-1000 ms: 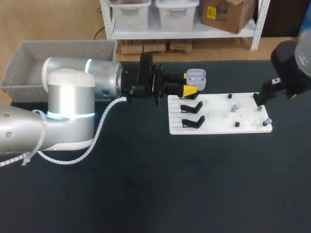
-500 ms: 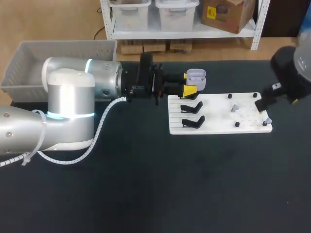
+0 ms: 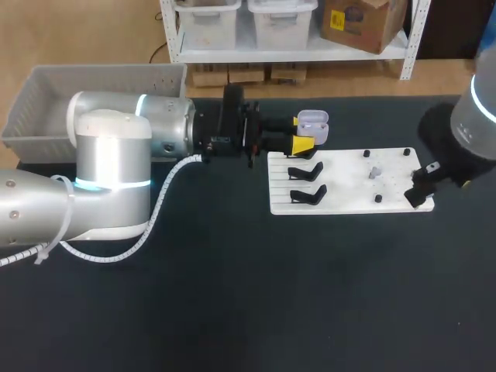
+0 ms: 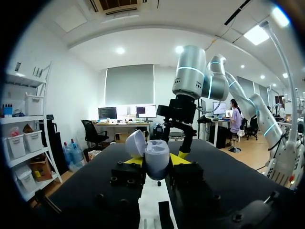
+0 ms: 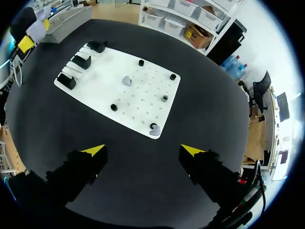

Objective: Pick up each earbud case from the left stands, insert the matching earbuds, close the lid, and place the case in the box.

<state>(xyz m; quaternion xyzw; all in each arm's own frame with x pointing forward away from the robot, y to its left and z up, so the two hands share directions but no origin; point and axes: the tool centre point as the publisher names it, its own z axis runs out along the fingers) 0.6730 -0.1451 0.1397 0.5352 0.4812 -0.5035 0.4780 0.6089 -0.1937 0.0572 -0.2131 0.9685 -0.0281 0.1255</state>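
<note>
I expect the black peg (image 5: 153, 126) beside the grey earbud (image 5: 155, 130) to stay on the board when I lift the earbud, because that peg matches the other pegs.
My left gripper (image 3: 301, 132) is shut on a lavender earbud case (image 3: 313, 124) with its lid open, held just past the back left corner of the white board (image 3: 349, 186). In the left wrist view the case (image 4: 156, 160) sits between the yellow tips, lid (image 4: 135, 143) tipped back. My right gripper (image 5: 144, 151) stands open above the board's (image 5: 138, 100) front right corner, with a grey earbud (image 5: 154, 130) just ahead of it. A second earbud (image 5: 127, 81) (image 3: 375, 171) lies mid-board. In the head view the right gripper (image 3: 421, 188) covers that corner.
Three black stands (image 3: 306, 170) (image 3: 308, 194) stand bare on the board's left side, and small black pegs (image 3: 377, 198) dot its right half. A grey bin (image 3: 46, 101) sits at the table's back left, behind my left arm.
My right arm has moved from the board's back right edge toward its front right corner, now covering the earbud there. The left arm and the case have stayed still.
</note>
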